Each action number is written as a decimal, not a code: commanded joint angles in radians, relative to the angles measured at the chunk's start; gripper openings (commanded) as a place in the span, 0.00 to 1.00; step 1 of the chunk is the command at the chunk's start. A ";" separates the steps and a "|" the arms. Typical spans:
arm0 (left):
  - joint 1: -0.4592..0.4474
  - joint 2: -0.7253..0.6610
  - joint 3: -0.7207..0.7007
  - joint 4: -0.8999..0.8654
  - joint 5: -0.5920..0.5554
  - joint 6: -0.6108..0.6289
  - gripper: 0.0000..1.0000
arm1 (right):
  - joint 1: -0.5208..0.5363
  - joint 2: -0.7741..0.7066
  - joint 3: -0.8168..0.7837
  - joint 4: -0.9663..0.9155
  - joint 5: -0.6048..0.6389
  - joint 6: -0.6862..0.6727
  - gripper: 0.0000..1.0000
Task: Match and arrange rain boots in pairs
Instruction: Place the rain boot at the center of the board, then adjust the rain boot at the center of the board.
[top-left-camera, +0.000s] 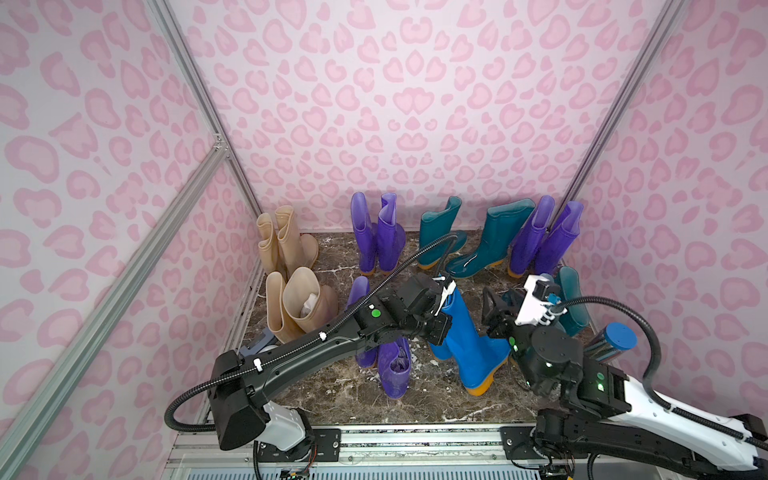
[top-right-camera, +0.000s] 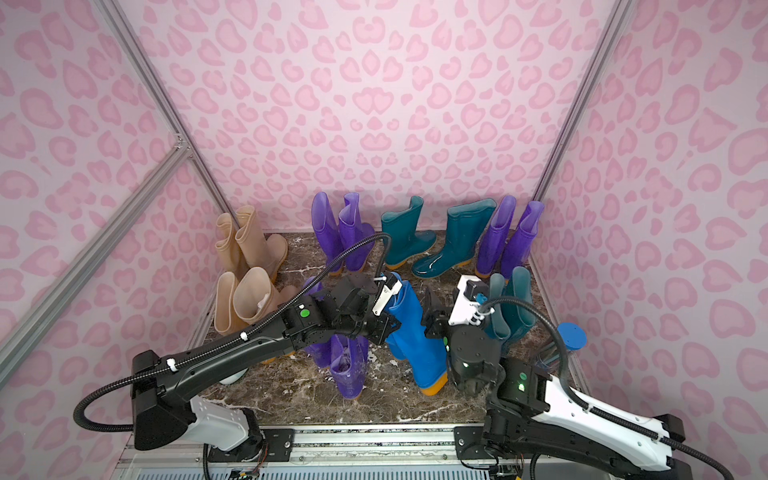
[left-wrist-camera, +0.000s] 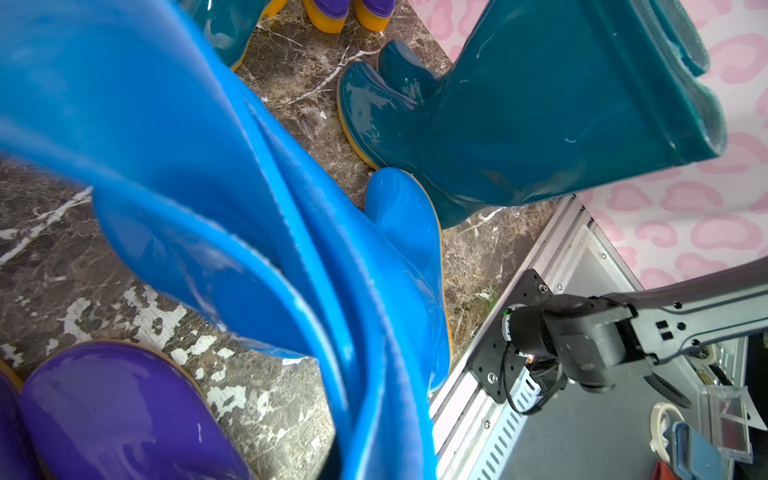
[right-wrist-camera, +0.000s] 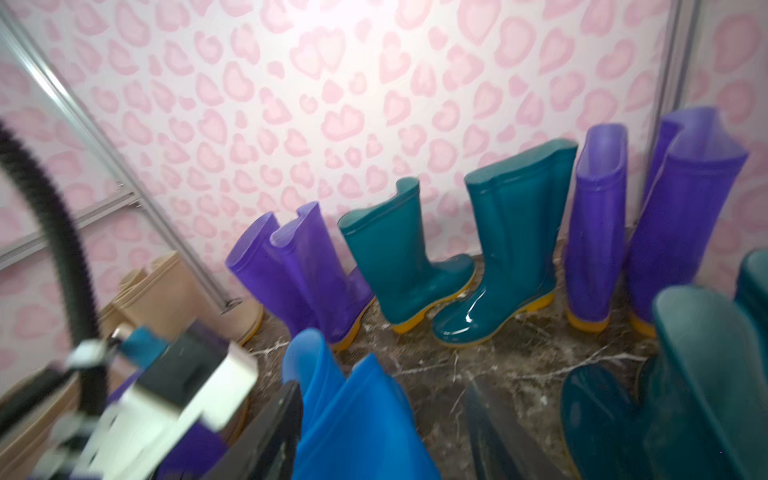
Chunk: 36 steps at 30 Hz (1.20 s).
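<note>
One blue boot's toe is pointing at the teal pair, so the robot's right gripper should grip that boot's rim and turn the boot's toe to face the back wall.
Two bright blue rain boots stand mid-floor with their shafts squeezed flat together. My left gripper is shut on their tops; its jaws are hidden in the left wrist view. My right gripper stands open just right of them, and the blue tops reach between its fingers. Beige pairs stand at the left. Purple pairs stand at the back, back right and under the left arm. Two teal boots stand at the back, a teal pair at the right.
Pink patterned walls close in the marble floor on three sides. A blue cylinder lies against the right wall. A pale round object sits under the left arm. A metal rail with both arm bases runs along the front.
</note>
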 joint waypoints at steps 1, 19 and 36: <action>0.000 -0.022 0.008 0.046 0.058 0.037 0.02 | -0.164 0.110 0.118 -0.076 -0.190 -0.085 0.94; -0.006 -0.074 0.004 -0.156 0.136 0.183 0.60 | -0.491 0.277 0.206 -0.332 -0.963 0.062 0.51; 0.046 -0.128 0.201 -0.365 -0.118 0.317 0.77 | -0.448 0.397 0.306 -0.423 -0.939 0.100 0.74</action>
